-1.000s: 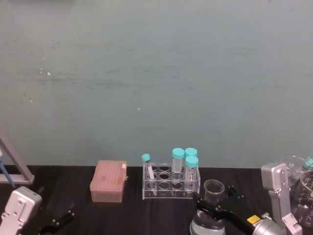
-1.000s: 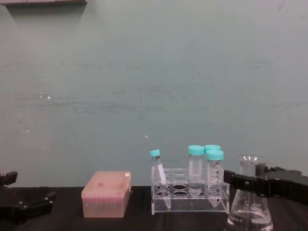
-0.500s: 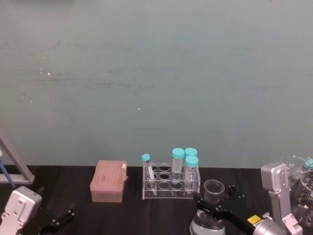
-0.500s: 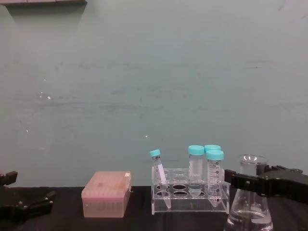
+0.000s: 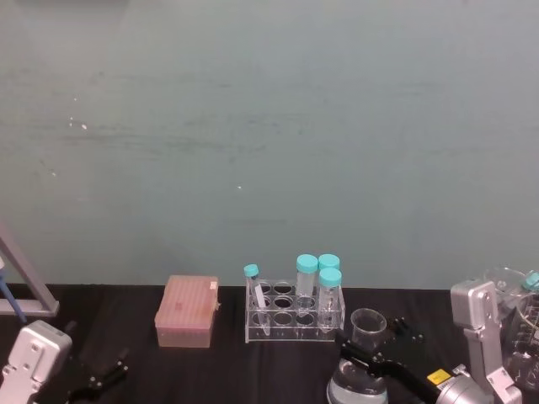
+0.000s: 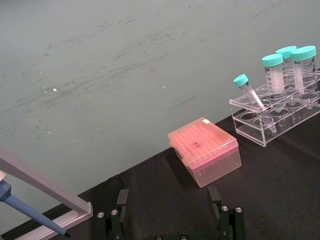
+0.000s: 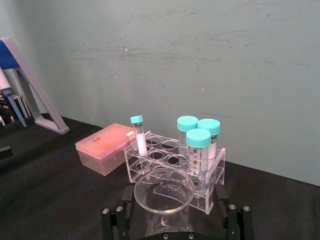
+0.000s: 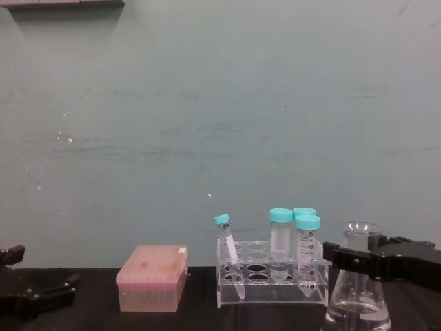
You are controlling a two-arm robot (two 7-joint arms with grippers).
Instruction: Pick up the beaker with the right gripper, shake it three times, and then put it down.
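Clear liquid [image 8: 357, 314] is well below the narrow neck [image 8: 356, 241], so it will slosh around inside the beaker and stay in there when the robot shakes the beaker.
The beaker [image 5: 367, 323] is a clear conical flask with a little liquid in its base. It stands on the black table just right of the tube rack, also seen in the chest view [image 8: 358, 303]. My right gripper [image 5: 368, 338] reaches in from the right with one black finger on each side of the flask's neck [image 8: 348, 249]. In the right wrist view its fingers [image 7: 118, 220] stand wider than the flared rim [image 7: 164, 196], so it is open around the neck. My left gripper [image 5: 105, 375] rests open low at the left [image 6: 170, 220].
A clear rack [image 5: 295, 313] holding teal-capped tubes stands mid-table, close to the flask. A pink tip box [image 5: 187, 311] sits to its left. A pipette stand [image 5: 25, 288] is at the far left, and more glassware [image 5: 520, 324] at the far right.
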